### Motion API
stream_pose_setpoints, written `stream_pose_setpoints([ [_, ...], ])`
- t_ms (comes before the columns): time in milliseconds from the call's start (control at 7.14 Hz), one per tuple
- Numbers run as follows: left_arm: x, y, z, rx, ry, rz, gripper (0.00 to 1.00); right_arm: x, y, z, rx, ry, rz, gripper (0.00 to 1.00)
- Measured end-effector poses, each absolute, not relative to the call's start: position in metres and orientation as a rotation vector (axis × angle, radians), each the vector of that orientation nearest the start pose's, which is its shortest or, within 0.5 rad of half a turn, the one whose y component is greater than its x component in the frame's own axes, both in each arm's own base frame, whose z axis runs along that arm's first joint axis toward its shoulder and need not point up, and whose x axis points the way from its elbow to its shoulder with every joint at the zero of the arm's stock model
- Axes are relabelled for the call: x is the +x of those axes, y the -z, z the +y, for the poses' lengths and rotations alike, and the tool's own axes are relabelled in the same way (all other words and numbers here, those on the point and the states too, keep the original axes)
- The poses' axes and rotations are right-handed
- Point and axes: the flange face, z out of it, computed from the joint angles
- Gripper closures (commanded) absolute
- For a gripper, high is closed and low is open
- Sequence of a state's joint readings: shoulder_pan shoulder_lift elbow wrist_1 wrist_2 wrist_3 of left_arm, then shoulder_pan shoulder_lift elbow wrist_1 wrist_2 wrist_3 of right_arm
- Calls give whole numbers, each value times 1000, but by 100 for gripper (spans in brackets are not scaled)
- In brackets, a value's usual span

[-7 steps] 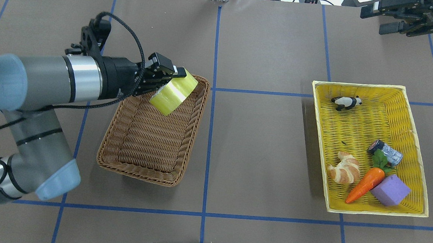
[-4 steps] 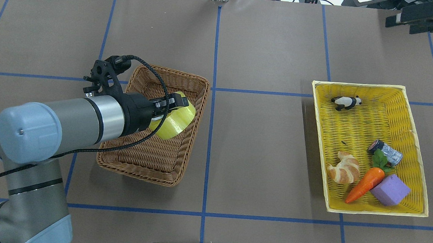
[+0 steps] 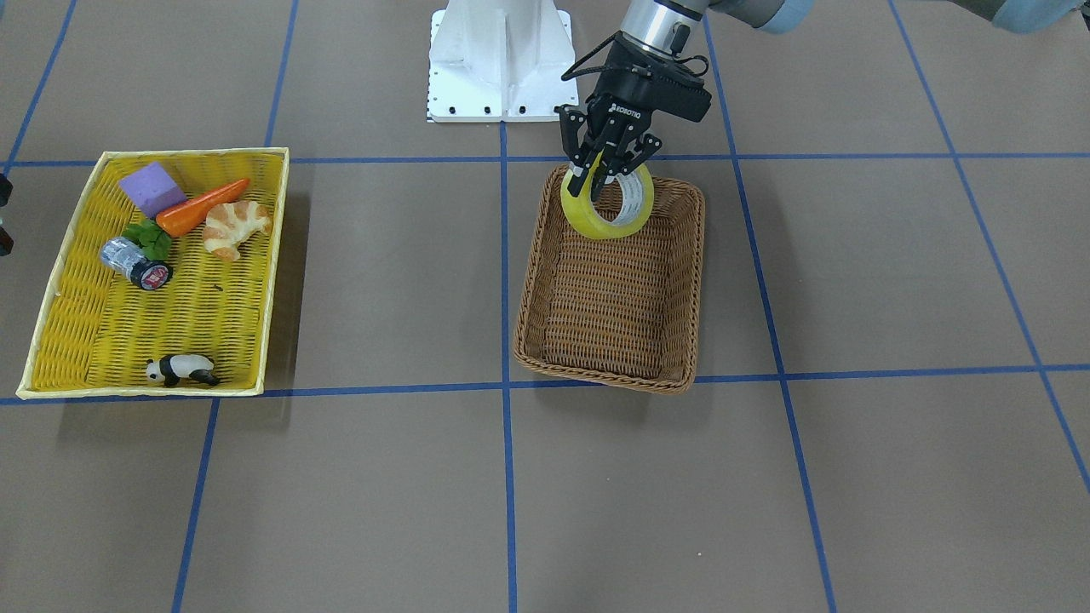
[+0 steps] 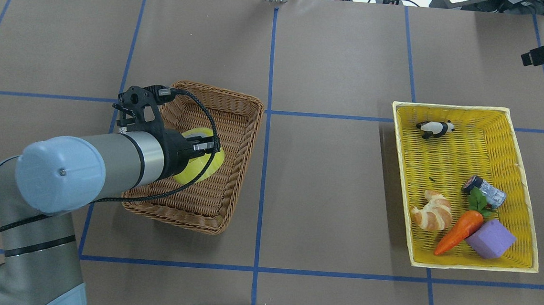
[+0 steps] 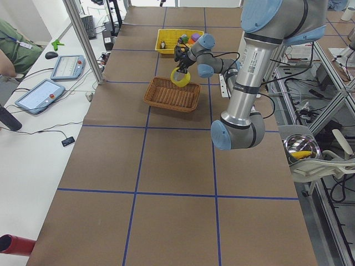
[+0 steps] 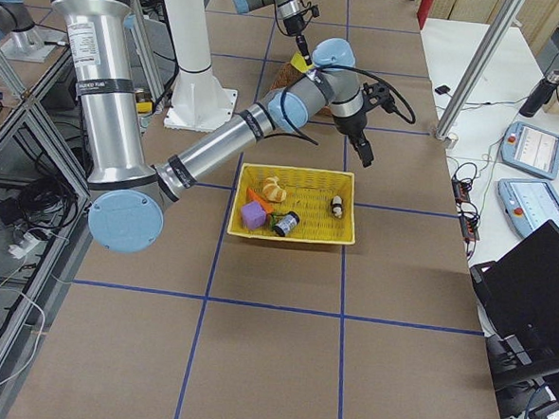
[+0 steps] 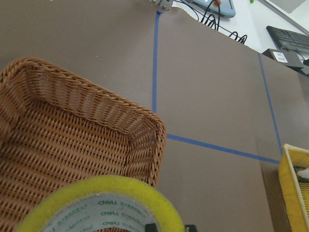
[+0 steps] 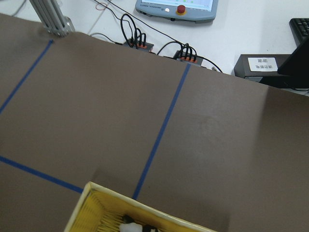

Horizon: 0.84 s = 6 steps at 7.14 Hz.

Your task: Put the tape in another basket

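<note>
My left gripper should keep lowering the yellow tape (image 3: 610,226) until the tape's lower rim gets close to the basket's bottom (image 3: 603,291), because the tape hangs over the empty brown basket.
The yellow tape (image 3: 608,207) hangs upright in my left gripper (image 3: 603,174), which is shut on its rim with one finger through the whitish core. The roll is over the near end of the brown wicker basket (image 3: 596,373), well above its floor. From overhead the tape (image 4: 208,165) is half hidden under the wrist, above the basket (image 4: 237,103). The left wrist view shows the roll's top (image 7: 104,208) against the basket wall (image 7: 87,104). My right gripper (image 3: 2,214) is empty at the table's edge beyond the yellow tray, and its two tips stand apart.
The shallow yellow tray (image 4: 525,156) on the right holds a panda figure (image 4: 435,129), a croissant (image 4: 434,211), a carrot (image 4: 458,231), a purple block (image 4: 491,238) and a silver cylinder (image 4: 485,190). Blue tape lines cross the brown table.
My left arm has swung the tape from the basket's far rim toward its near end and lowered it a little. My right gripper has drawn back to the right.
</note>
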<state>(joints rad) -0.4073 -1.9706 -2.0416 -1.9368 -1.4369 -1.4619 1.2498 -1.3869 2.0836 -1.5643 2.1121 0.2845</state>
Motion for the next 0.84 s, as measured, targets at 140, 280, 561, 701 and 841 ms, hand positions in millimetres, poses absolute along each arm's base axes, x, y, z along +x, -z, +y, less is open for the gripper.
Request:
stream_pose_setpoints([
  [140,455,-204,-352,439,345,1132,100,-83,-332,-505,459,240,-670,0],
  [280,469,-214,-354,442,345,1100,100,-83,-335,-503,428,243,-656,0],
  [561,490,-231,-363,454,325,1044,100,-82,-337,-500,395,238,-645,0],
  [701,501,-237,-368,464,317,1021,89,-82,-338,-500,390,237,-645,0],
  [841,508,-239,-371,472,316,1010,3,-82,-338,-500,388,236,-646,0],
])
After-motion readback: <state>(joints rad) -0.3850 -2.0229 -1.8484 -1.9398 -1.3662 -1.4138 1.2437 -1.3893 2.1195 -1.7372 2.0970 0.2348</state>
